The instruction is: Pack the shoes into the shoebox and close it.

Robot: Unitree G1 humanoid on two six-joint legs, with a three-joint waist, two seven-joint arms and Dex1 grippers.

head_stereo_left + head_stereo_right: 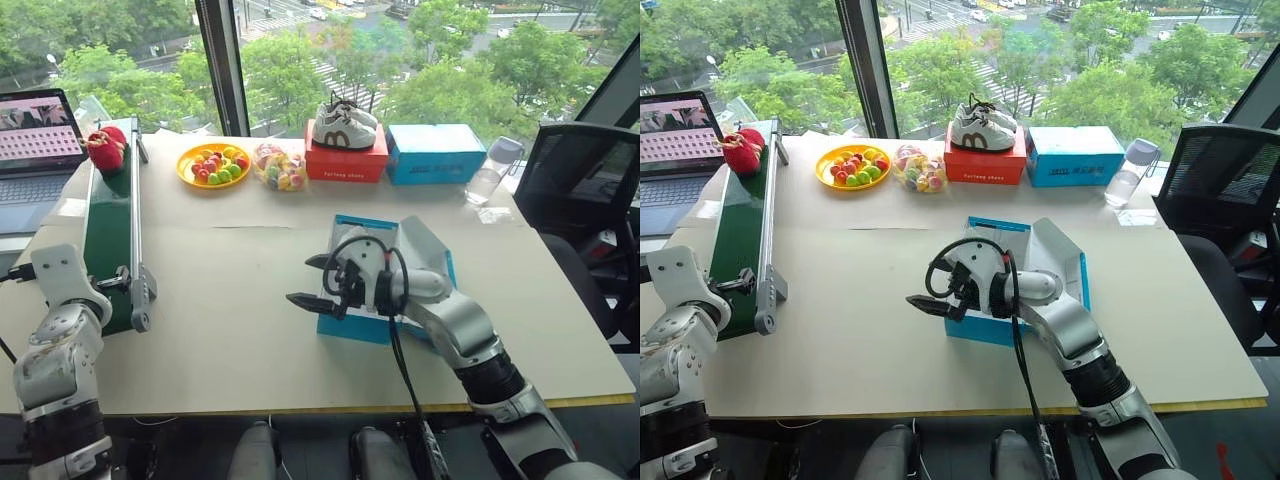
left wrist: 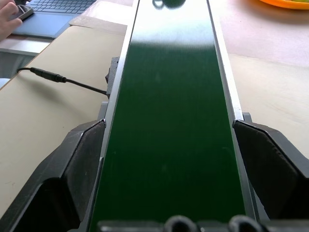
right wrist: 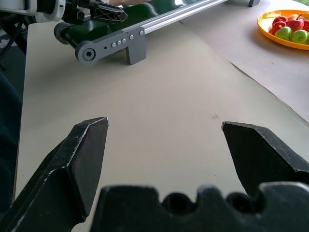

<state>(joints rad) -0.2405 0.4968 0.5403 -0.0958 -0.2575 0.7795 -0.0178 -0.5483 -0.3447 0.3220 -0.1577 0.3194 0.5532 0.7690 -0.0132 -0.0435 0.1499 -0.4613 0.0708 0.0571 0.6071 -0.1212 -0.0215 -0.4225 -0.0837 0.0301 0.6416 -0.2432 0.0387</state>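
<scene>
The red fuzzy shoe (image 1: 107,150) is on the green conveyor belt (image 1: 108,225), so it should move toward my left gripper when I hold that gripper open at the conveyor belt's near end.
The red fuzzy shoes (image 1: 106,148) sit together at the far end of the green conveyor belt (image 1: 108,235), on the table's left side. The blue shoebox (image 1: 358,326) stands open mid-table, its white-lined lid (image 1: 422,250) tilted up to the right; my right arm covers most of it. My right gripper (image 1: 300,281) hovers open just left of the box, pointing left with nothing between its fingers (image 3: 89,145). My left gripper (image 2: 169,125) is open at the near end of the conveyor, one finger (image 2: 82,164) on each side of the belt.
Along the far edge stand an orange plate of fruit (image 1: 213,164), a candy bag (image 1: 280,167), white sneakers (image 1: 345,126) on a red box (image 1: 345,164), a plain blue box (image 1: 435,153) and a bottle (image 1: 490,170). A laptop (image 1: 35,140) is far left, a black chair (image 1: 580,180) right.
</scene>
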